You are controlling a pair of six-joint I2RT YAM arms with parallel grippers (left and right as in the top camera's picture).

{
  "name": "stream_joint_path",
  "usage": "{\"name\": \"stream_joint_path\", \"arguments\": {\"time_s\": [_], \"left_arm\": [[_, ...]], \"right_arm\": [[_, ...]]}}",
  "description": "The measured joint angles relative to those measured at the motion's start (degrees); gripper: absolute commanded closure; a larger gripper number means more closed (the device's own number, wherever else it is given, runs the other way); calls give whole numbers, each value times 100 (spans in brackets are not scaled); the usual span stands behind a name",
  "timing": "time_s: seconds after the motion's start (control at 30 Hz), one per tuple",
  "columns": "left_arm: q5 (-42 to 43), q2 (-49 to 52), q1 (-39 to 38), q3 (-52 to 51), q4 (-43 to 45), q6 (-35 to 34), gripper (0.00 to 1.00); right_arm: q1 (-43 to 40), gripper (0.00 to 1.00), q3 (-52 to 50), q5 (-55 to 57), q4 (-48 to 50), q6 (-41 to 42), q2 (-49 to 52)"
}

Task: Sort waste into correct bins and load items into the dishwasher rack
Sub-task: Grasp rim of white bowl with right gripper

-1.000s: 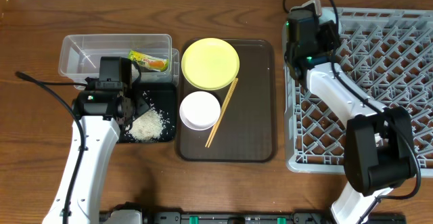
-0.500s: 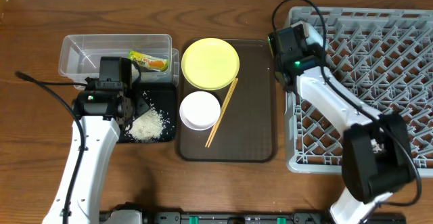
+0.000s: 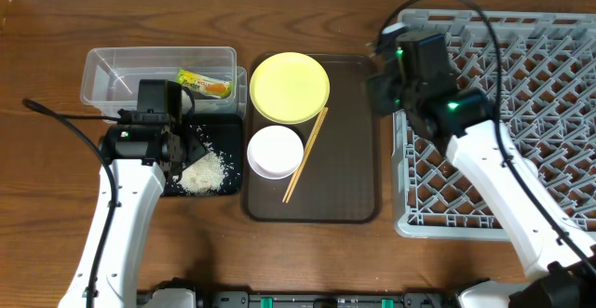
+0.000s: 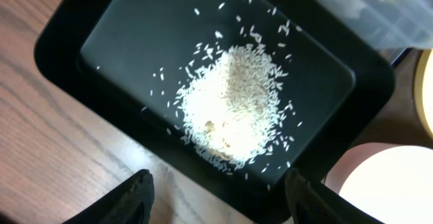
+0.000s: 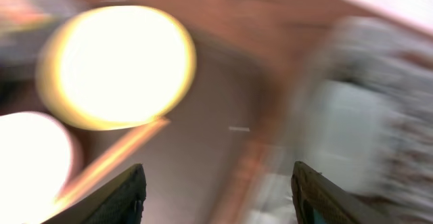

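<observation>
The white bowl (image 3: 274,151) is empty with its rackside rim (image 3: 302,150) free to reach, so my right gripper should go on going there before it closes with fingers either side of it.
Loose rice (image 4: 233,105) lies heaped in the black tray bin (image 3: 226,131). My left gripper (image 4: 216,200) hovers open over that tray's near edge, holding nothing. The yellow-green wrapper (image 3: 205,85) lies in the clear container bin (image 3: 112,71). On the brown serving tray (image 3: 349,168) sit the yellow plate (image 3: 290,87), the white bowl (image 3: 276,152) and the chopsticks (image 3: 305,154). My right gripper (image 5: 220,197) is open and empty above the serving tray's right side, beside the grey dishwasher rack (image 3: 521,113). The right wrist view is blurred; the plate (image 5: 118,65) shows ahead to the left.
The rack fills the right of the table, its left rim close to the serving tray. A cable (image 3: 65,122) trails left of my left arm. Bare wood runs along the front edge.
My right arm has swung from the rack's far left corner to the serving tray's right edge, and its jaws have opened. The left arm has not moved.
</observation>
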Motion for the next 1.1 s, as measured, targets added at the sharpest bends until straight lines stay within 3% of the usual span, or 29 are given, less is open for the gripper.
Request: {"name": "stream_joint_path", "arguments": {"time_s": [0.2,0.5,0.6,0.7,0.83,0.93,1.1], "left_arm": [[-63,0,0,0,-98,0,34],[-109,0,0,0,-98,0,34],[-109,-2,0,0,-101,-2,34],[-114,0,0,0,-101,0,34],[-127,0,0,0,-98,0,34],[-127,0,0,0,-98,0,34],[-127,-2,0,0,-98,0,34]], "right_arm": [[581,31,0,-981,-17,138,376],[1333,37,0,-1215,22,621,1681],[1517,48,0,-1027,26,831,2031],[1648,74,-2,-774,39,1071,2302],[1659,90,-4,-442,144,1427,2448],[1639,99,-4,-249,326,1587,2441],[1523,99,-4,105,345,1679,2227]]}}
